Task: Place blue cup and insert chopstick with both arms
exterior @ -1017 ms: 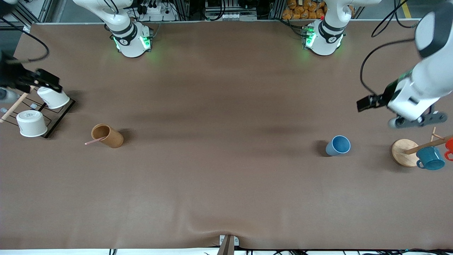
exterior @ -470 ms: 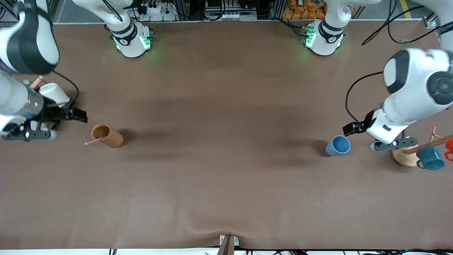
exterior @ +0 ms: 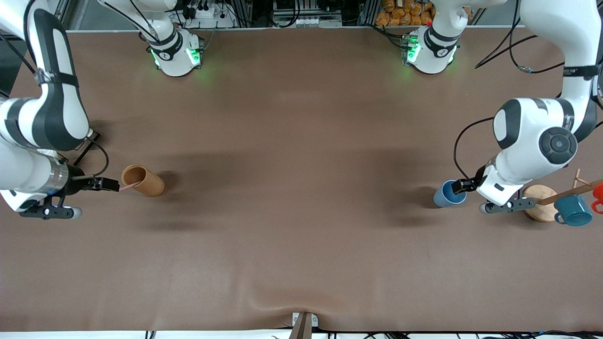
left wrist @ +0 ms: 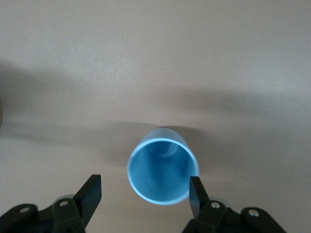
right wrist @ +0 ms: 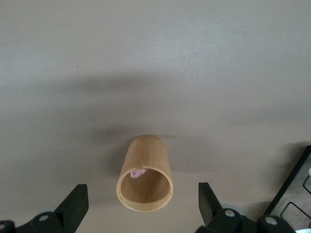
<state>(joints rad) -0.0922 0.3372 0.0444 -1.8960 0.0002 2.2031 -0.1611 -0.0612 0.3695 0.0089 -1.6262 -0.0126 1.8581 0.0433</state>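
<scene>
I expect the pale-pink utensil to slide out when I pull it and the brown cylinder to stay put, since the cylinder's opening [exterior: 134,175] is much wider than the utensil's handle.
The blue cup [exterior: 445,197] stands upright toward the left arm's end of the table, its mouth facing up by my left gripper [exterior: 460,186]. In the left wrist view the cup [left wrist: 163,172] sits between the open fingers of the left gripper [left wrist: 144,193], with one finger [left wrist: 196,190] beside its rim. The pale-pink chopstick [exterior: 126,187] sticks out of a brown cylinder [exterior: 143,181] that stands upright toward the right arm's end. My right gripper [exterior: 110,184] is open at the chopstick's outer end. In the right wrist view the right gripper [right wrist: 142,204] faces the cylinder [right wrist: 145,174], with the pink tip [right wrist: 137,172] in its mouth.
A wooden mug rack base [exterior: 541,207] stands beside the left gripper, with a teal mug [exterior: 572,210] and a red mug [exterior: 598,193] on its dowels. A black wire rack [right wrist: 296,191] stands at the right arm's end, mostly hidden by the right arm.
Both arms have come down toward the table. The left gripper moved to the blue cup's mouth. The right gripper moved from the black rack to the chopstick's end at the brown cylinder.
</scene>
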